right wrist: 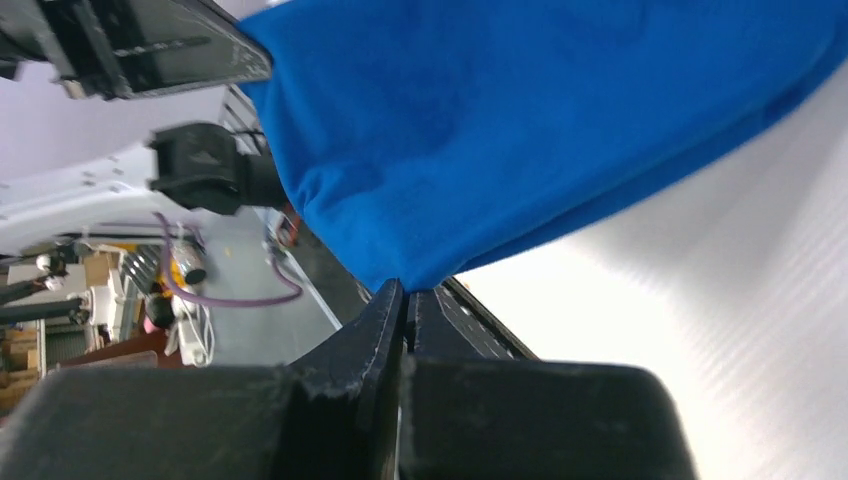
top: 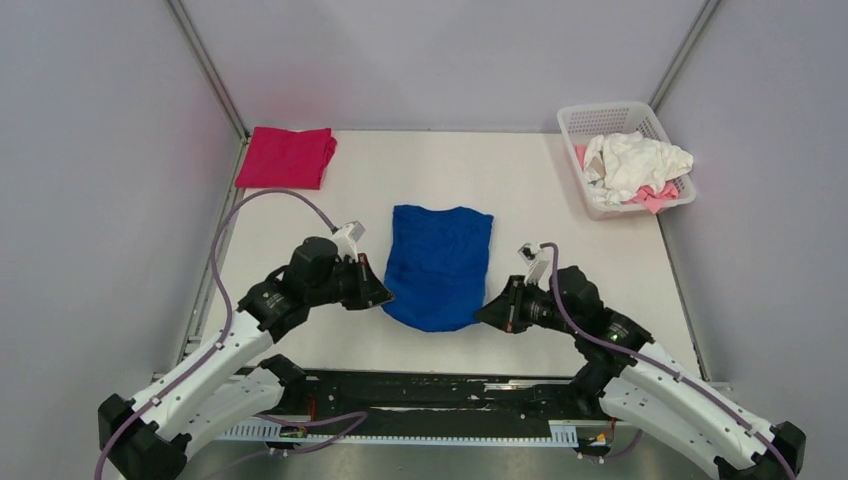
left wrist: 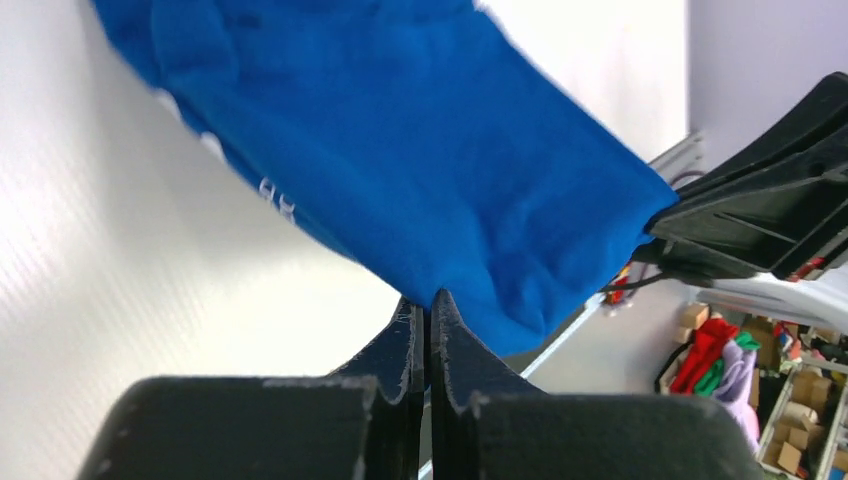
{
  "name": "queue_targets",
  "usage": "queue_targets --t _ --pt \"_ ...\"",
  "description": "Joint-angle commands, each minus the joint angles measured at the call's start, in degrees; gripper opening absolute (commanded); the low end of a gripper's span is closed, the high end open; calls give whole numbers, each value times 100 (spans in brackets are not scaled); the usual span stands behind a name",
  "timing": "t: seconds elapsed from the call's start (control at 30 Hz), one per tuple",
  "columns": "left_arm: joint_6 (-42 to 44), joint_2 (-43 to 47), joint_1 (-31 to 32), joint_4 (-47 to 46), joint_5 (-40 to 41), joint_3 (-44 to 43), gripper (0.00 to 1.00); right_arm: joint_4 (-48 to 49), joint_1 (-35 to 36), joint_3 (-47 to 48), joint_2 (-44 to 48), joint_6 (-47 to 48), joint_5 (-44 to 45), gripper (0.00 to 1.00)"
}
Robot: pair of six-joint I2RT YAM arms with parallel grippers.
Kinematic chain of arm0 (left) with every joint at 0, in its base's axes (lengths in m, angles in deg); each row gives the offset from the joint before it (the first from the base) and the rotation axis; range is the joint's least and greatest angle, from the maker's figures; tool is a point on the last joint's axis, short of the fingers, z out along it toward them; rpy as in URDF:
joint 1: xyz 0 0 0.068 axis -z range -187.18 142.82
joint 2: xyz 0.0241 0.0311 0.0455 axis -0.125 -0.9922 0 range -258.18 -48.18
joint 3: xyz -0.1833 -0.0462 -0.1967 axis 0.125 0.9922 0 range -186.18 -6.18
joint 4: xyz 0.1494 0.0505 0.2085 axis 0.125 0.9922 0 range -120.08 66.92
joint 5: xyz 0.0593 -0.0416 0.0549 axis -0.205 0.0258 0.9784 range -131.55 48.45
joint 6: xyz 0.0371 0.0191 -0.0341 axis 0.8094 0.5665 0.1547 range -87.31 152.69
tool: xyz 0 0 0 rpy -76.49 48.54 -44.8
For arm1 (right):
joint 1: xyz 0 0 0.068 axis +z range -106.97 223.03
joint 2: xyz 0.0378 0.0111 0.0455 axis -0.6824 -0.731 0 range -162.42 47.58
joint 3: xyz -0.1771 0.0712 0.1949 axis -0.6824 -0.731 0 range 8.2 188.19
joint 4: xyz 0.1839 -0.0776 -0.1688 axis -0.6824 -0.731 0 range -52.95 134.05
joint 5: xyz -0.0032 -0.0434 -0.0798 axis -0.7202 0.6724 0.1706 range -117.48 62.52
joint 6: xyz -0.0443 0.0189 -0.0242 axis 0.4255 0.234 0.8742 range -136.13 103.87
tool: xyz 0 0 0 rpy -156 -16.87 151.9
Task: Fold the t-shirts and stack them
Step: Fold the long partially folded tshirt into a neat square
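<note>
I carry on with my left gripper and let go at the t-shirt's far edge [top: 442, 211], because both grippers hold the royal-blue t-shirt's near corners [top: 397, 309] in line with its far ones.
The royal-blue t-shirt [top: 438, 262] lies mid-table, in a broad, roughly square shape, its near end lifted. My left gripper [top: 384, 296] is shut on its near left corner; in the left wrist view the cloth [left wrist: 420, 150] hangs from the pinched jaws of the gripper [left wrist: 428, 300], with a bit of white lettering [left wrist: 275, 197] showing. My right gripper [top: 484, 311] is shut on the near right corner; the blue cloth [right wrist: 520, 130] runs from its closed tips [right wrist: 405, 290]. A folded magenta t-shirt [top: 287, 156] lies at the back left. White [top: 632, 160] and pale pink [top: 652, 197] tees fill the basket.
A white slatted basket [top: 574, 119] stands at the back right of the table. Grey walls enclose the table on three sides. The black rail [top: 430, 395] with both arm bases runs along the near edge.
</note>
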Motion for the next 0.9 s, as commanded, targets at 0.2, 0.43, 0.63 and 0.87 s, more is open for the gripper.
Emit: queue_targets --t 0.2,0.43,0.63,0.87 --pt "-10 -327 -72 -460 1379 -1236 0 103 -246 1256 -301 570 1440 0" --pt "-187 -1544 -616 -898 1633 -1767 0 190 -1016 1866 -1414 640 1659 0" --pt "-139 -2400 -907 -1317 1938 -2136 0 605 -1899 2037 -2125 807 1200 0" --pt "14 -3538 -1155 -1462 1936 -2774 0 1073 -2337 2254 -2989 940 1067 0"
